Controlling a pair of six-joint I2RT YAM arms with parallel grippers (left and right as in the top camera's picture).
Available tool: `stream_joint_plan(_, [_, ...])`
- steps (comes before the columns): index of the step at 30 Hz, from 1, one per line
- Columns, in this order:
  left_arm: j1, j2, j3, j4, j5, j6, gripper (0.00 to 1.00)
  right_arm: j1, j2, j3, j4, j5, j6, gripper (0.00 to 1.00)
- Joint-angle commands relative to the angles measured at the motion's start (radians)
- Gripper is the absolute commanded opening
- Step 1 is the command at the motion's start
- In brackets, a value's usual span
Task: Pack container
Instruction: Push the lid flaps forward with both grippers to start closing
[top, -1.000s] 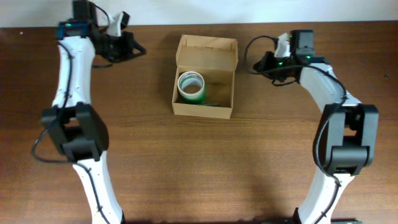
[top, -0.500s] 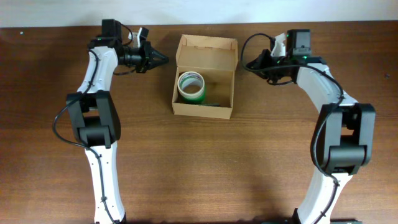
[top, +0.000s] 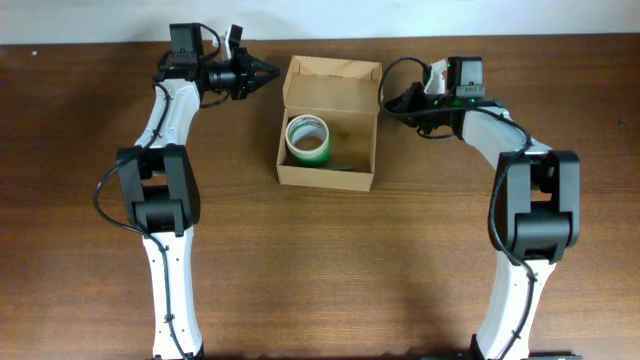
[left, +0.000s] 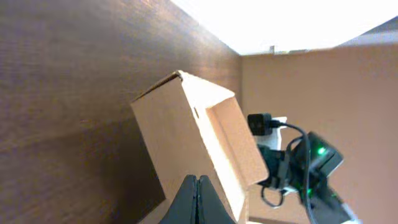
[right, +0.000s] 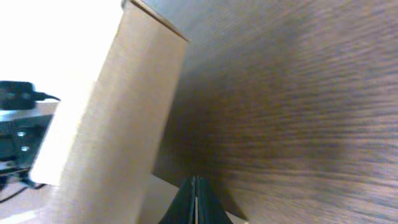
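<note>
Next, I move both grippers behind the lid's far edge (top: 337, 60) and swing the lid closed, because my left gripper is next to the open lid's side edge (top: 287, 85).
The container (top: 352, 150) is a tan cardboard box at the table's back middle, its flap lid (top: 333, 84) standing open at the far side. A green and white tape roll (top: 308, 139) lies inside it. My left gripper (top: 272, 72) is shut and empty, its tip just left of the lid's top left corner. My right gripper (top: 390, 100) is shut and empty, just right of the box's upper right side. The left wrist view shows the box (left: 205, 143) ahead of the shut jaws (left: 196, 186). The right wrist view shows the box wall (right: 112, 124) beside the shut jaws (right: 195, 186).
The brown wooden table (top: 320, 260) stretches toward the front. Both arm bases stand at the front edge, left (top: 170, 330) and right (top: 510, 320). A pale wall runs along the table's back edge.
My left gripper swung right from the back left corner to the lid's left corner. My right gripper crept left toward the box's right side. The box and the roll stayed put.
</note>
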Motion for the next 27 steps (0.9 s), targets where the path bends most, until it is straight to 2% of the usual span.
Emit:
stream_joint_plan(1, [0.000, 0.053, 0.008, 0.014, 0.022, -0.099, 0.02, 0.002, 0.019, 0.006, 0.024, -0.038, 0.058, 0.04])
stream_joint_plan(16, [-0.039, 0.105, 0.008, 0.028, 0.004, -0.137, 0.02, 0.029, 0.028, 0.006, 0.039, -0.038, 0.062, 0.04])
stream_joint_plan(24, [-0.039, 0.105, 0.008, 0.035, 0.034, -0.137, 0.02, 0.047, 0.028, 0.006, 0.149, -0.085, 0.084, 0.04])
stream_joint_plan(27, [-0.037, 0.105, 0.008, 0.122, 0.085, -0.137, 0.01, 0.047, 0.028, 0.006, 0.234, -0.132, 0.084, 0.04])
